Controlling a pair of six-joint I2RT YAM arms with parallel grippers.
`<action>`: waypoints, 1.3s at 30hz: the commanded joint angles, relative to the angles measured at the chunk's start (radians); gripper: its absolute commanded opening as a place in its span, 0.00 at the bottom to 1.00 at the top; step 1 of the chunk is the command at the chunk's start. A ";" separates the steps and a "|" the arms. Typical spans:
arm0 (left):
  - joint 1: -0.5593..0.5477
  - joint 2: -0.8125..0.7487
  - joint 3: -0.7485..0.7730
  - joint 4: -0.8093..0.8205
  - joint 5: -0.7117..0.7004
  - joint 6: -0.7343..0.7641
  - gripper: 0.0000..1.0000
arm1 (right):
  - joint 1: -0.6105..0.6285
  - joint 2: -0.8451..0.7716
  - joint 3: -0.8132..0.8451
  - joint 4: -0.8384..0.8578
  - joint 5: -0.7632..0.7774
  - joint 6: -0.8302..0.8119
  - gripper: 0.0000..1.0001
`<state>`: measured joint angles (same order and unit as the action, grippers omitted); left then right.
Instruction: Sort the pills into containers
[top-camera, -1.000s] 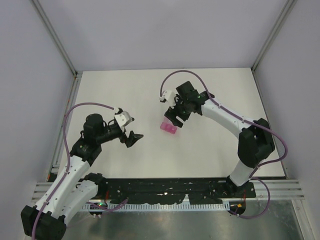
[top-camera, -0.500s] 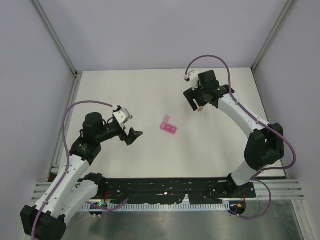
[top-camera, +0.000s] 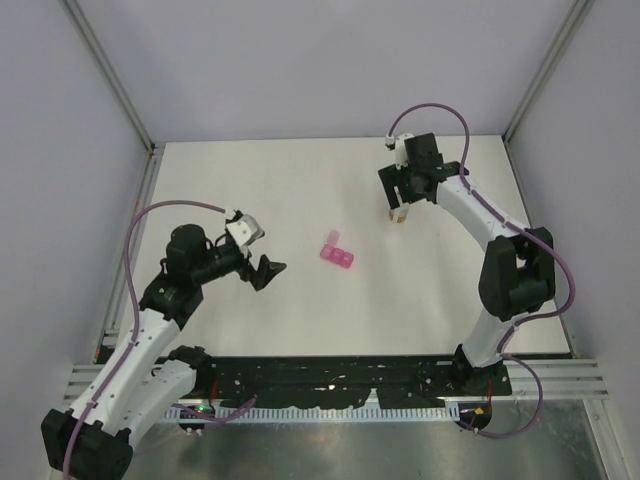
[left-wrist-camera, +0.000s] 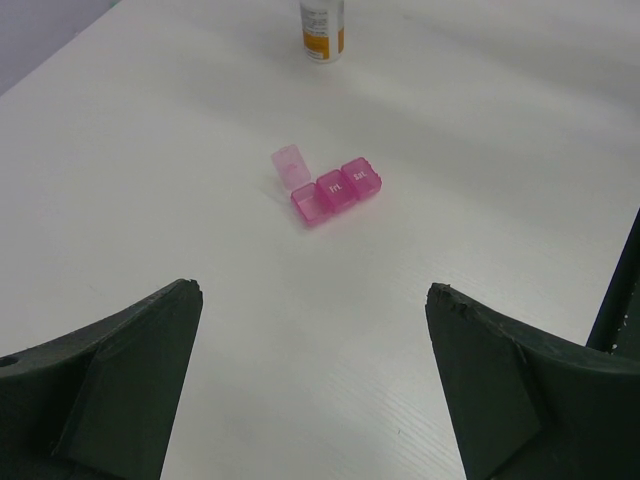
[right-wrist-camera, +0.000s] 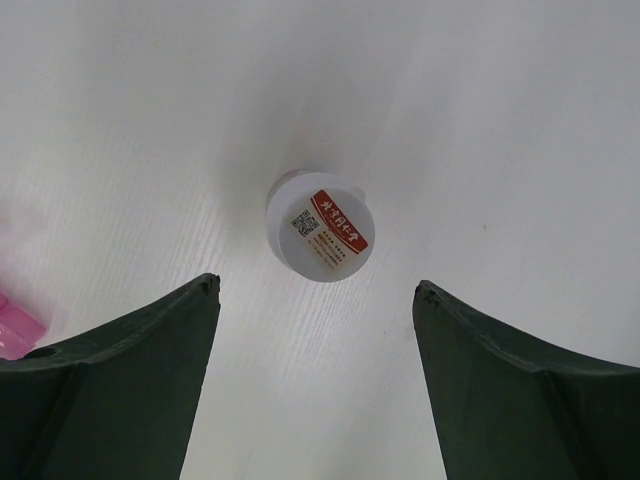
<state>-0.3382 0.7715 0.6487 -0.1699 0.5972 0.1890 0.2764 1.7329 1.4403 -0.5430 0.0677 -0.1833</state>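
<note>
The white bottle's cap (right-wrist-camera: 322, 232) is centred in line with my right gripper's open fingers. I keep going down until they straddle the upright bottle (top-camera: 399, 214), then close.
The containers are a pink pill box (top-camera: 338, 256) (left-wrist-camera: 336, 189) of three joined compartments near mid-table. Its left compartment has its lid (left-wrist-camera: 290, 164) flipped up. No pills show in any view. My left gripper (top-camera: 268, 272) (left-wrist-camera: 315, 290) hovers open to the left of the box, pointing at it, with only bare table between its fingers. My right gripper (top-camera: 401, 194) (right-wrist-camera: 318, 286) stands open above a small white bottle (top-camera: 399, 215) (right-wrist-camera: 318, 236) with an orange-red label, not touching it. A pink edge of the box (right-wrist-camera: 14, 330) shows at the right wrist view's left border.
The white bottle (left-wrist-camera: 322, 26) stands upright beyond the pill box in the left wrist view. The white table (top-camera: 250, 190) is walled by grey panels and metal posts at the back and both sides. The right arm's base (top-camera: 490, 340) stands at the near right.
My right arm has swung away from the pill box to the back right and now hangs over the bottle. The box lies uncovered. My left jaws have stayed open about as wide as before.
</note>
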 joint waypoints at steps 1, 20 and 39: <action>0.005 0.008 0.012 0.046 0.006 -0.011 0.99 | -0.014 0.046 0.037 0.049 -0.012 0.073 0.82; 0.005 0.031 0.012 0.060 -0.002 0.001 1.00 | -0.043 0.203 0.068 0.091 -0.049 0.123 0.77; -0.027 0.150 0.090 0.142 -0.069 -0.091 0.99 | -0.051 0.094 0.094 -0.006 -0.169 0.133 0.22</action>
<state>-0.3386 0.8612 0.6510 -0.1135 0.5922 0.1707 0.2276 1.9427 1.4704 -0.5022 -0.0425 -0.0677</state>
